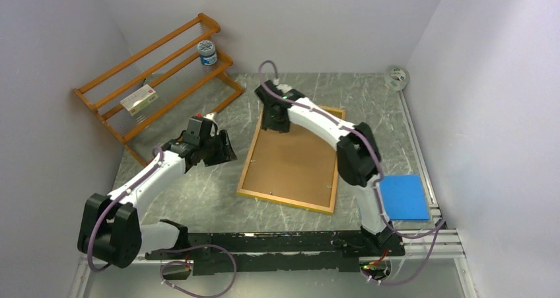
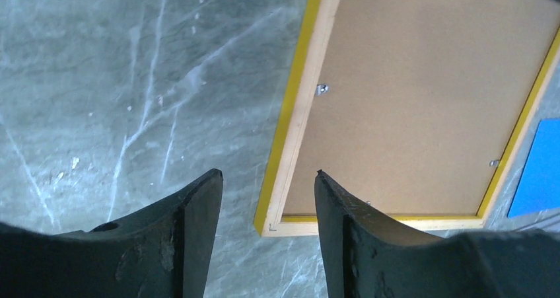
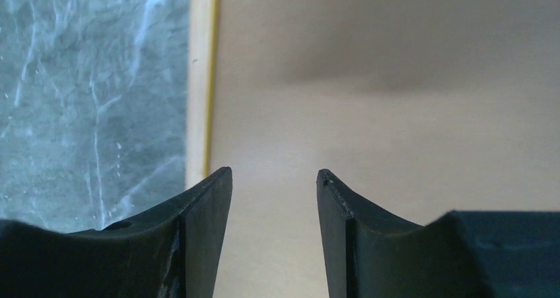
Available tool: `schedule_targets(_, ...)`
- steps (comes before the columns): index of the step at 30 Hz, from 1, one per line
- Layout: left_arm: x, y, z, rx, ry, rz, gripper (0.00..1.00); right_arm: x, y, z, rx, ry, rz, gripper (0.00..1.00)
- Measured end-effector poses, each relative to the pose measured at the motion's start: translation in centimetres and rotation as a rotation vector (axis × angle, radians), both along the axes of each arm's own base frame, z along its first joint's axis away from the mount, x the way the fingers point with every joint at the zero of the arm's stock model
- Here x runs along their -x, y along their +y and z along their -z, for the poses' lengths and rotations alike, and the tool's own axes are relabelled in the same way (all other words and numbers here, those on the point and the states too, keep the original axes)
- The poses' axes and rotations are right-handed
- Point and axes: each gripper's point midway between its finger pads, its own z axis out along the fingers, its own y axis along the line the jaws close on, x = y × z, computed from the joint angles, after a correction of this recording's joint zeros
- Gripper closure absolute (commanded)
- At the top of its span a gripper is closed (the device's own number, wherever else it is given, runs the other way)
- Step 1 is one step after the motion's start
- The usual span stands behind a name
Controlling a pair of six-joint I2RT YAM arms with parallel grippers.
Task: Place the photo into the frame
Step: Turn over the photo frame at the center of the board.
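Note:
My right gripper should pinch the frame's long bar (image 1: pixel 254 139) to raise and flip the frame face up, since it's face down with the brown backing board (image 1: pixel 292 164) up.
The frame (image 1: pixel 284 201) lies face down in the middle of the table, plain wood back up and yellow edge showing. The brown backing board (image 1: pixel 294 162) sits inside it. The photo is not visible in any view. My left gripper (image 1: pixel 221 149) is open and empty, just left of the frame; in the left wrist view its gripper (image 2: pixel 267 176) hovers above the frame's corner (image 2: pixel 274 225). My right gripper (image 1: pixel 276 123) is open and empty over the far end of the backing board; in the right wrist view its gripper (image 3: pixel 274 172) is close above the board (image 3: pixel 383 133), beside the frame's rail (image 3: pixel 200 80).
An orange slatted rack (image 1: pixel 158 80) stands at the back left, holding a small jar (image 1: pixel 207 52) and a flat box (image 1: pixel 139 100). A blue sheet (image 1: pixel 404 197) lies at the right near the arm's base. A tape roll (image 1: pixel 397 77) sits in the back right corner.

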Motion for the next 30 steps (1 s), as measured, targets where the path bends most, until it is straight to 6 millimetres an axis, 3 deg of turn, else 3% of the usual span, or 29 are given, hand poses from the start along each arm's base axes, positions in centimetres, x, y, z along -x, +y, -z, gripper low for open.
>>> schedule_targets(4, 0.6, 1.0, 0.1, -0.009, -0.005, -0.068, 0.41, 0.6, 4.7, 1.9, 0.048, 0.010, -0.056, 0.47)
schedule_targets(8, 0.6, 1.6, -0.1, -0.012, -0.013, -0.113, 0.40, 1.0, 7.1, 3.1, 0.075, 0.010, -0.085, 0.49)
schedule_targets(24, 1.4, 2.0, 1.1, -0.010, 0.023, -0.150, 0.40, 1.6, 8.0, 6.9, 0.172, 0.052, -0.166, 0.42)
schedule_targets(30, 1.3, 2.0, 1.1, -0.007, 0.022, -0.149, 0.39, 1.8, 8.4, 7.3, 0.210, 0.055, -0.198, 0.48)
